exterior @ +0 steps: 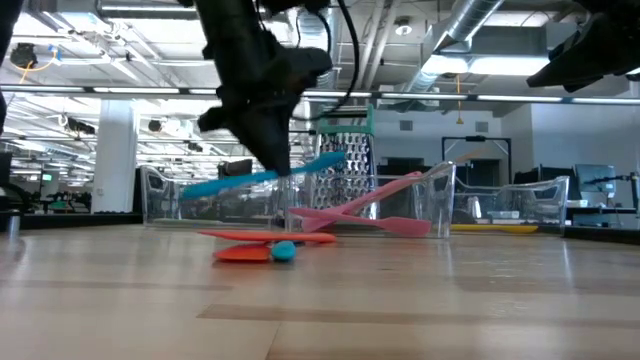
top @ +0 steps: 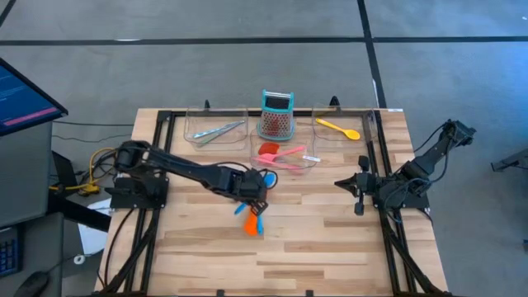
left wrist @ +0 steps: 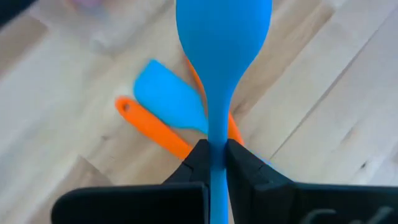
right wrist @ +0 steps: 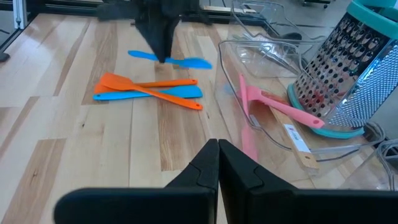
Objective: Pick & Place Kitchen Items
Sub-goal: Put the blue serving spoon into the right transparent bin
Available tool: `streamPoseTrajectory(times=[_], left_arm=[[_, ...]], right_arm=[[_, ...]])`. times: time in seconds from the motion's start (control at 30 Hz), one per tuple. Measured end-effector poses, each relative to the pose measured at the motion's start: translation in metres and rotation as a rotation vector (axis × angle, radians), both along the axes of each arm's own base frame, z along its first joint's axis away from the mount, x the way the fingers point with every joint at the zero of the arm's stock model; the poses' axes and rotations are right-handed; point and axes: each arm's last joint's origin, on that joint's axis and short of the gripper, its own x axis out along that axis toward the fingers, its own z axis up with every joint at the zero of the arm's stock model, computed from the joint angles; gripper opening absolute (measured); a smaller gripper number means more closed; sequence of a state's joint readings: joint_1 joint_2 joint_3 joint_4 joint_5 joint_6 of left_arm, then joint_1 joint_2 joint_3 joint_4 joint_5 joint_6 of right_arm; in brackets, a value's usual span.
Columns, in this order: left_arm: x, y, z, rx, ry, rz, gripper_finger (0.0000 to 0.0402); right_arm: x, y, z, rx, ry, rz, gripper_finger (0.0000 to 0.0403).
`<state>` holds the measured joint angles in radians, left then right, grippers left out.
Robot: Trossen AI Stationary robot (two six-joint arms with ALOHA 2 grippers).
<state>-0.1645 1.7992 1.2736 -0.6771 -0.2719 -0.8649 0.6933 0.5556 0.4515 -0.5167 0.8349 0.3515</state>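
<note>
My right gripper needs to open and take over the blue spoon first, because my left gripper is holding the blue spoon (exterior: 225, 184) far away from the yellow spoon's tray (top: 340, 129).
A blue spoon (exterior: 262, 177) hangs above the table's middle, with my left gripper (left wrist: 216, 144) shut on it. Its bowl (left wrist: 224, 31) points away from the wrist. Beneath it a blue spatula (right wrist: 155, 94), an orange spatula (right wrist: 115, 82) and an orange spoon (right wrist: 171, 95) lie crossed flat on the wood. My right gripper (right wrist: 217, 152) waits shut with nothing in it at the table's right side (top: 353, 186). My left gripper pinches the blue spoon's handle (left wrist: 217, 134) near its middle between the two fingers. The fingers come from above, slanting down, and lie across the handle. The spoon is lifted clear of the table, nearly level, its bowl end (exterior: 330, 160) a little higher.
Three clear trays stand along the far edge: the left (top: 198, 132) holds metal tongs (top: 219, 132), the middle (top: 307, 163) a red piece and a pink spatula (right wrist: 273, 106) that sticks out over its rim, the right (top: 367, 136) a yellow spoon (top: 338, 128). A teal-topped grater (top: 276, 115) stands between them.
</note>
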Motion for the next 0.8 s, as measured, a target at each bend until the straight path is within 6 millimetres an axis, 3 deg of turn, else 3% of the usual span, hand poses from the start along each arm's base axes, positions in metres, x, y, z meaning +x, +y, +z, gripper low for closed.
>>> streamPoseTrajectory(times=[0.33,0.57,0.8], left_arm=[[-0.008,0.006,0.036,0.23,-0.123,-0.03,0.0003],[0.005,0.003,0.049,0.376,-0.252,-0.126,0.0003],[0.019,0.007,0.062,0.469,-0.387,-0.205,0.0003]], right_arm=[[0.001,0.0,0.0,0.04,-0.007,-0.022,0.0001],[0.011,0.005,0.0,0.065,-0.027,-0.048,0.0001],[0.027,0.015,-0.004,0.071,0.004,0.049,0.0001]])
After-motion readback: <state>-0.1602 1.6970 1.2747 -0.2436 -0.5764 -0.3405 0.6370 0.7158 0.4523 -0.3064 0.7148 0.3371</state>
